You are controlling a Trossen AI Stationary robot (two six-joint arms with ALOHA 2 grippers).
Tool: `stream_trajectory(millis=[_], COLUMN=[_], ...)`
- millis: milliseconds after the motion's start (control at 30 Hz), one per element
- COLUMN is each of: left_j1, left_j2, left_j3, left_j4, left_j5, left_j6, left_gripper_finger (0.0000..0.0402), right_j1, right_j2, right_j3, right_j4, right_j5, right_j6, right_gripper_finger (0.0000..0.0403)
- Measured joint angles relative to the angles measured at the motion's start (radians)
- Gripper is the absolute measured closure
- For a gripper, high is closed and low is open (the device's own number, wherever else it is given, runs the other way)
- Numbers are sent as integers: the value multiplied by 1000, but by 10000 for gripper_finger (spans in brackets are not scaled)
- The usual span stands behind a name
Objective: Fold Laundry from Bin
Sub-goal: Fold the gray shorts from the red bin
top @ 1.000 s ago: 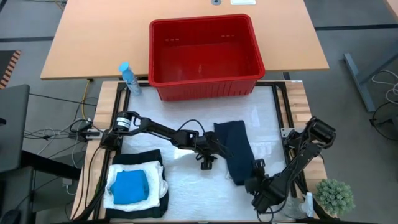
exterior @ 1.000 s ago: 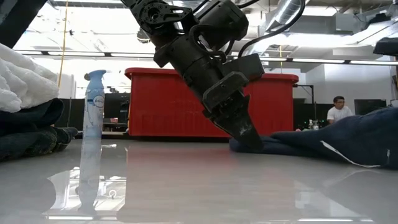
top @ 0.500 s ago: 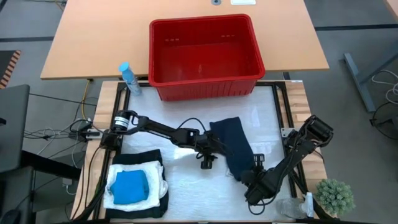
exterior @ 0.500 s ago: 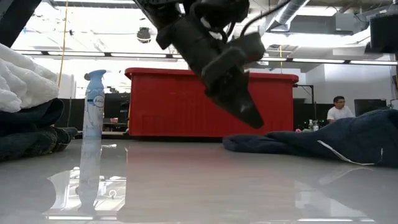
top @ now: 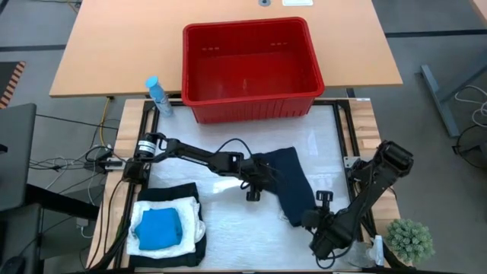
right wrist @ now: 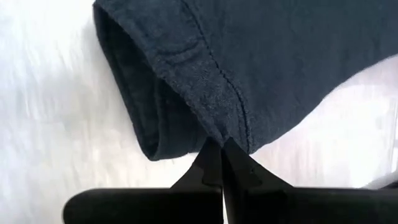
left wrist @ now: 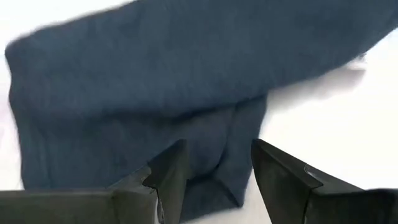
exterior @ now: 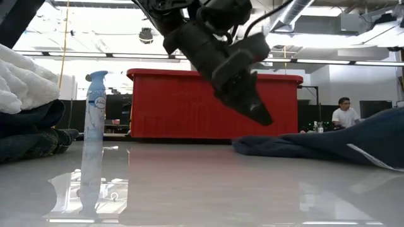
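Note:
The navy garment is lying at an angle, with its lower layer jutting (left wrist: 241, 134) out past the upper one, so my left gripper should grip that side edge (left wrist: 227, 155) of the garment and pull the garment straight.
A dark navy garment (top: 289, 179) lies on the white table right of centre, its near end by my right gripper (top: 306, 221). That gripper is shut at the garment's hem. My left gripper (top: 261, 177) hangs open just above the garment's left edge (left wrist: 205, 155), touching nothing. In the low view its tip (exterior: 264, 118) is clear of the cloth (exterior: 328, 145). The red bin (top: 251, 109) stands at the table's far edge. Folded laundry is stacked at the near left: black pieces (top: 179, 190), a white one (top: 192, 211) and a blue one (top: 160, 228) on top. My right gripper pinches the stitched hem (right wrist: 239, 134) at the garment's near end between its two fingertips. It holds only the very edge. The fingers come from above, slanting down from the near right. The rest of the garment lies on the table.
A blue spray bottle (top: 157, 95) stands left of the bin. A small green plant (top: 409, 240) sits at the near right corner. Bare white table lies between the stack and the garment. In the low view a person (exterior: 344, 113) sits far behind the table.
My left gripper has risen off the garment, where its tip rested a second ago, and now hangs clear above it. My right gripper has lifted a little at the garment's near end.

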Motion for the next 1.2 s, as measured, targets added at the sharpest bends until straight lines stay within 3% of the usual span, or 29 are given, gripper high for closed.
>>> stream_trajectory(millis=[333,733,1200], left_j1=[-12,-35,-40], left_j2=[0,0,48], left_j3=[0,-82,-79], left_j4=[93,173,254], left_j5=[55,-81,-28], left_j6=[40,92,135], left_gripper_finger=[233,233,265], right_j1=[17,17,17], right_j2=[0,0,-1], right_j3=[0,0,0], right_j4=[-33,-32,-31], right_j5=[-1,1,6], right_j6=[24,28,21], right_gripper_finger=[386,386,386])
